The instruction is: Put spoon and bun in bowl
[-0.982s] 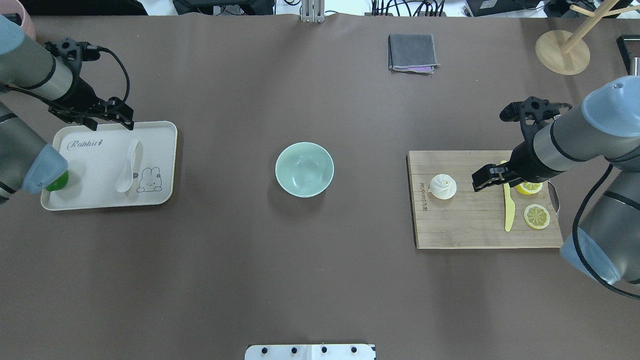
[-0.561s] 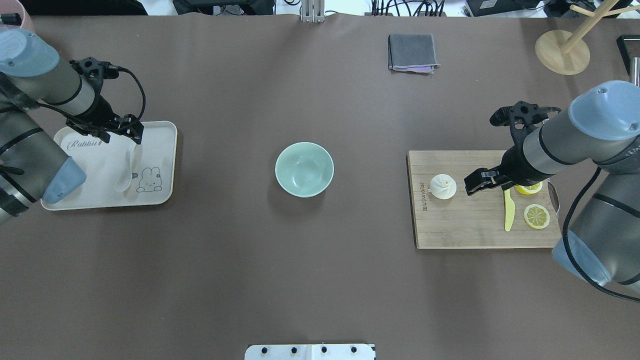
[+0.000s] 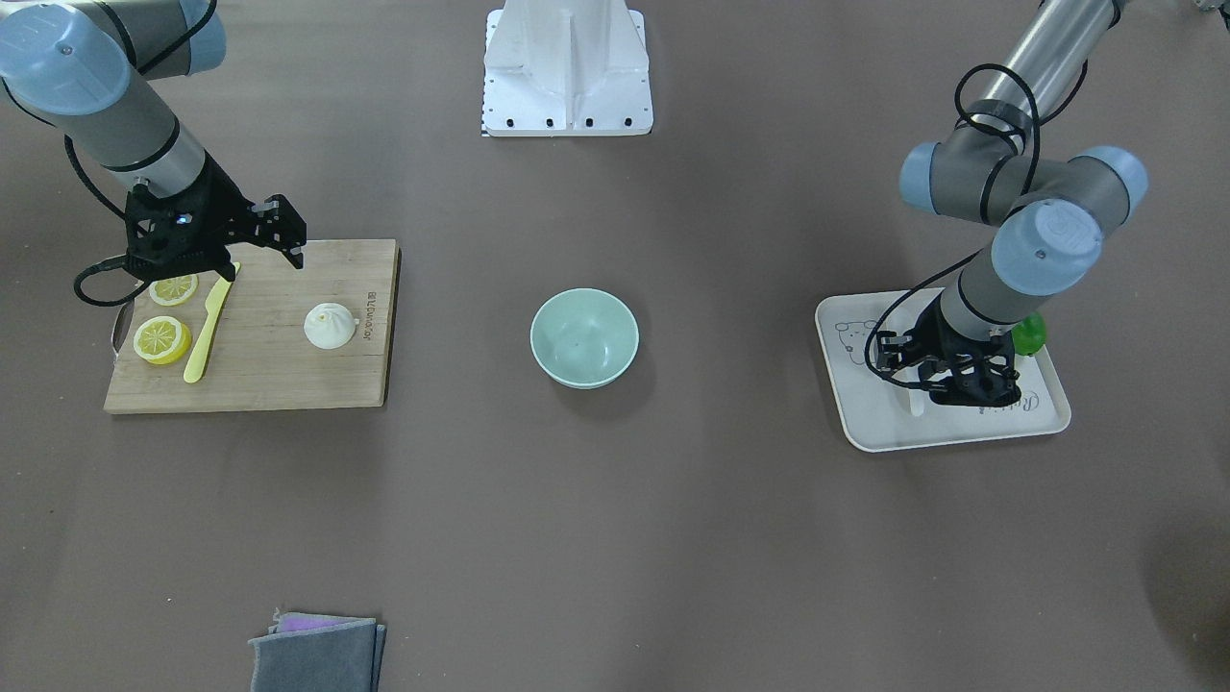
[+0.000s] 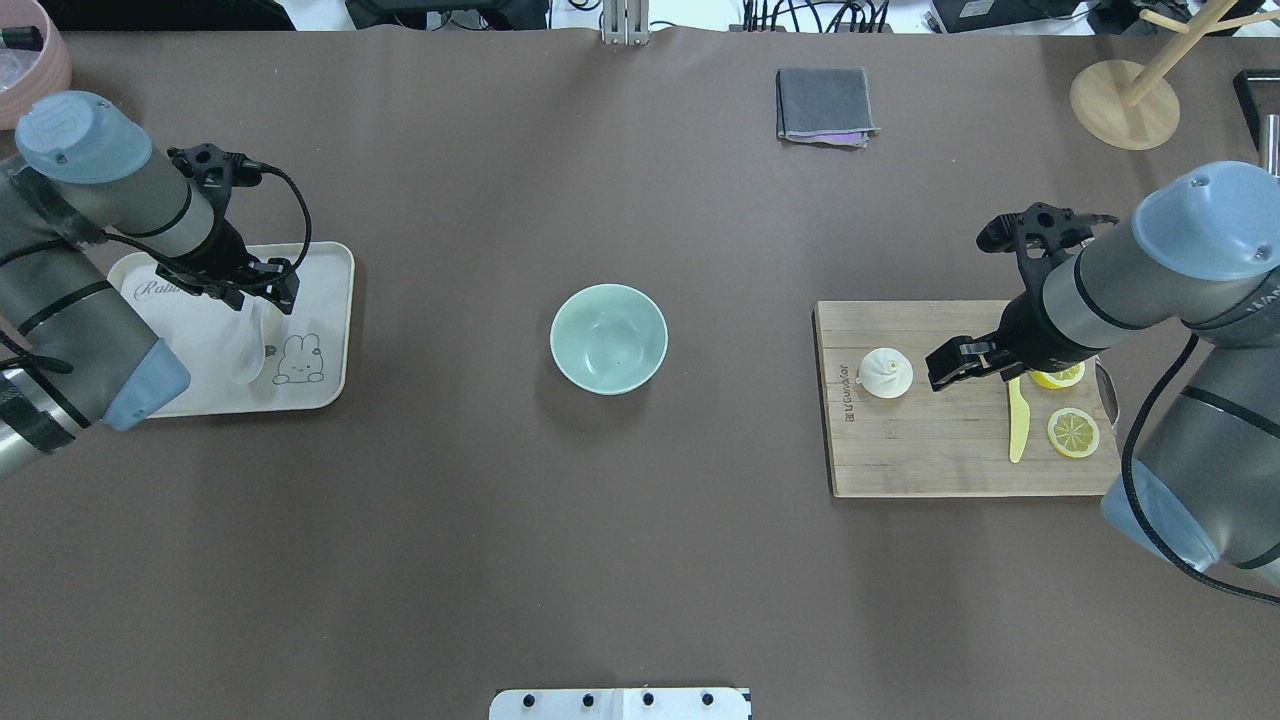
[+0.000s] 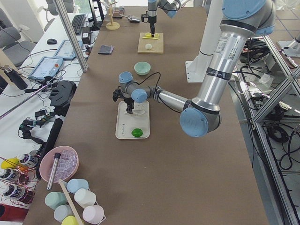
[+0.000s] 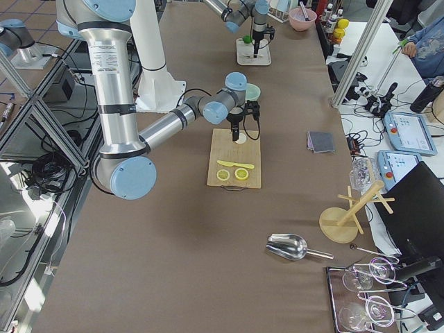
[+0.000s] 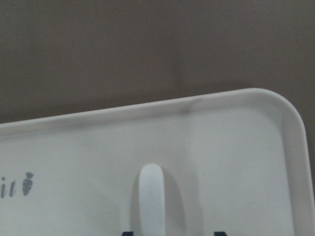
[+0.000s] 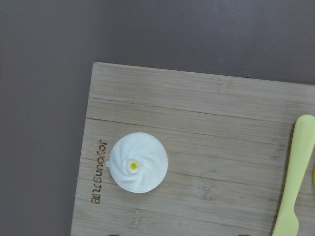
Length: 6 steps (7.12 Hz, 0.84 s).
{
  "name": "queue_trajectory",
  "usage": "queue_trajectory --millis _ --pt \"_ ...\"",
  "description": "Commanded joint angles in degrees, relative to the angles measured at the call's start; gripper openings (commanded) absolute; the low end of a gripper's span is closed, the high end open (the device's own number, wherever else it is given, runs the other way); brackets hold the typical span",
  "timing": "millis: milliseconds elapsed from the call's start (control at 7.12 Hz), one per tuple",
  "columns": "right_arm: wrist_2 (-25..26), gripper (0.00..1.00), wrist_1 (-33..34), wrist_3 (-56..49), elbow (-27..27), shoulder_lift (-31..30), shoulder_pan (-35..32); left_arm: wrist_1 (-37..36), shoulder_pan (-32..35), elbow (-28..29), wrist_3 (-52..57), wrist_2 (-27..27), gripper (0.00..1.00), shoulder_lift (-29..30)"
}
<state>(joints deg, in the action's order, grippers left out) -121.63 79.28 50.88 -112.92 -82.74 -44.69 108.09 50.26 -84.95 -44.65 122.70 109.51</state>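
Observation:
The mint-green bowl [image 3: 584,335] is small. So the white spoon's handle [image 7: 152,201] will lean out over the bowl's rim when I lower the spoon in.
The white spoon [image 4: 248,348] lies on a white rabbit tray [image 4: 320,385] at the left; its handle shows in the left wrist view [image 7: 150,196]. My left gripper [image 4: 263,297] is open and stands over the handle end, one finger on each side. The white bun [image 4: 886,373] sits on a wooden cutting board [image 4: 940,460] at the right and shows in the right wrist view [image 8: 138,162]. My right gripper [image 4: 948,366] is open, just right of the bun and above the board. The mint-green bowl [image 4: 608,338] stands empty at the table's middle.
A yellow plastic knife [image 4: 1018,420] and two lemon slices [image 4: 1073,432] lie on the board's right part. A green object [image 3: 1030,336] sits on the tray. A folded grey cloth [image 4: 825,105] and a wooden stand [image 4: 1125,100] are at the back.
My left gripper has moved down and slightly towards me over the tray to the spoon's handle. My right gripper has moved left along the board towards the bun. The right one stays open, while the left one is closing around the handle.

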Motion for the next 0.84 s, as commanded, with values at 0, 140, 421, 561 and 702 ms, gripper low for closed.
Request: queue_trajectory --millis 0,140,421,561,702 --pt "-0.01 0.86 0.0 1.15 -0.28 0.38 -0.05 -0.07 -0.08 -0.04 0.18 -0.01 0.2 -0.87" --pt "-0.01 0.86 0.0 1.15 -0.11 0.38 -0.05 -0.07 -0.08 -0.22 1.31 -0.01 0.19 -1.49" --pt "-0.01 0.86 0.0 1.15 -0.02 0.64 -0.05 -0.16 0.01 -1.18 1.76 0.43 0.0 -1.15" --pt "0.08 0.86 0.0 1.06 0.16 0.99 -0.05 -0.59 0.1 -3.71 1.33 0.78 0.0 -0.62" --pt "0.51 0.86 0.0 1.06 0.25 1.0 -0.05 -0.68 0.1 -6.08 0.71 0.78 0.0 0.52"
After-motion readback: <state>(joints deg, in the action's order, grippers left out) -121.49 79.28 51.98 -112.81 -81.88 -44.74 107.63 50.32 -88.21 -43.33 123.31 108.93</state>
